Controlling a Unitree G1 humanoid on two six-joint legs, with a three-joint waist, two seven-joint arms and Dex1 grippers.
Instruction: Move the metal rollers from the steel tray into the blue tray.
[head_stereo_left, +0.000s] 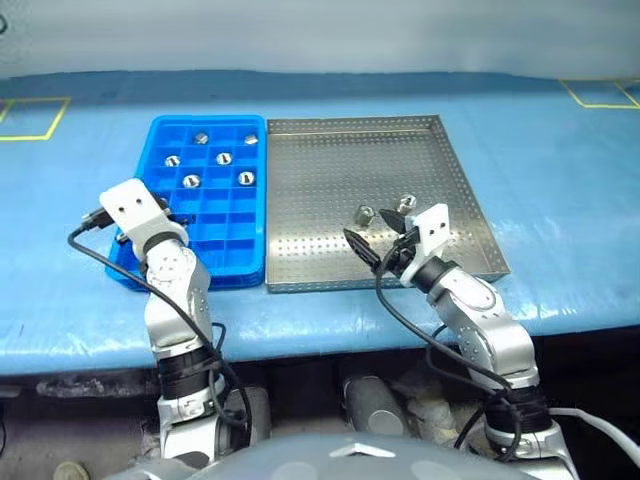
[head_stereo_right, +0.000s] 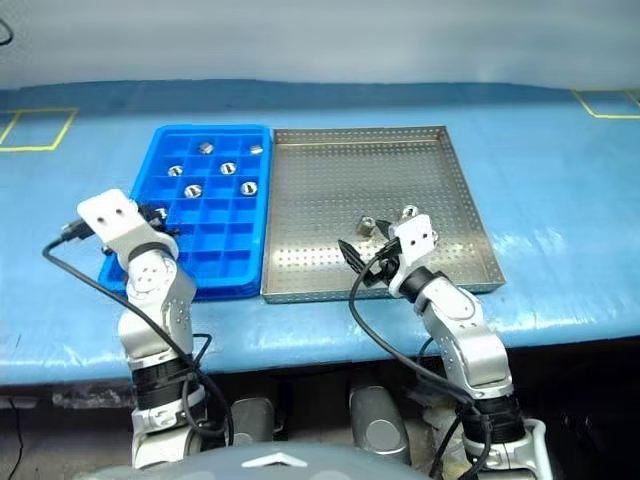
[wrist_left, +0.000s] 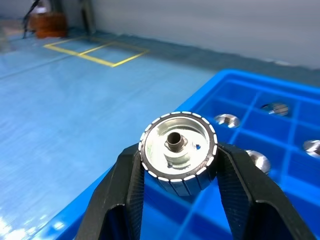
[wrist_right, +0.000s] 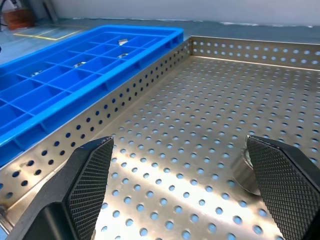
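Observation:
The metal roller (wrist_left: 176, 150) is hanging above the blue tray's near corner section (head_stereo_left: 137, 264) with its hollow side up. My left gripper should go on down until the roller sits inside, then let go.
My left gripper (wrist_left: 178, 156) is shut on a metal roller (wrist_left: 178, 145), a short silver cylinder with a hollow centre. It holds the roller above the near left part of the blue tray (head_stereo_left: 210, 119). Several rollers (head_stereo_left: 190, 181) lie in the blue tray's far compartments. The steel tray (head_stereo_left: 330, 180) sits just to the right of the blue one, with two rollers (head_stereo_left: 365, 213) (head_stereo_left: 406, 203) lying near its front right. My right gripper (head_stereo_left: 382, 240) stands open low over the steel tray, just in front of those two. One roller (wrist_right: 243, 172) shows beside its right finger.
Both trays rest side by side on a table with a blue cover (head_stereo_left: 560, 200). Yellow tape squares (head_stereo_left: 30, 118) mark the far left and far right corners. The table's front edge (head_stereo_left: 320, 345) runs just below the trays. Black cables (head_stereo_left: 100, 255) trail from both wrists.

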